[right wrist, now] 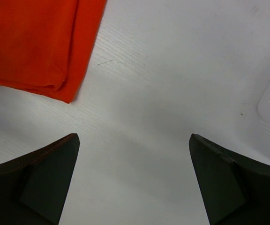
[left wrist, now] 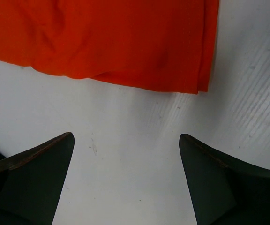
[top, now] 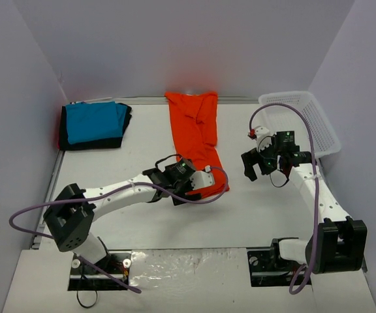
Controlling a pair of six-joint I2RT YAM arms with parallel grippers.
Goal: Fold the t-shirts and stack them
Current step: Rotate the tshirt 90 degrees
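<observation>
My left gripper is moving toward the near hem's corner, where the orange-red t-shirt's edges lie together and face its open fingers. It should keep going until the fingers are on both sides of the two layers.
The orange-red t-shirt lies folded lengthwise in a long strip from the back wall toward the table's middle. My left gripper hovers at the strip's near end, open and empty. In the left wrist view the shirt's near hem lies just beyond the left gripper, over bare table. My right gripper is open to the right of the strip. In the right wrist view a shirt corner sits up left of the right gripper. At back left, a folded turquoise-blue shirt rests on a black one.
A white mesh basket stands at the back right, close behind the right arm. White walls close in the table at the back and both sides. Purple cables loop from both arms.
</observation>
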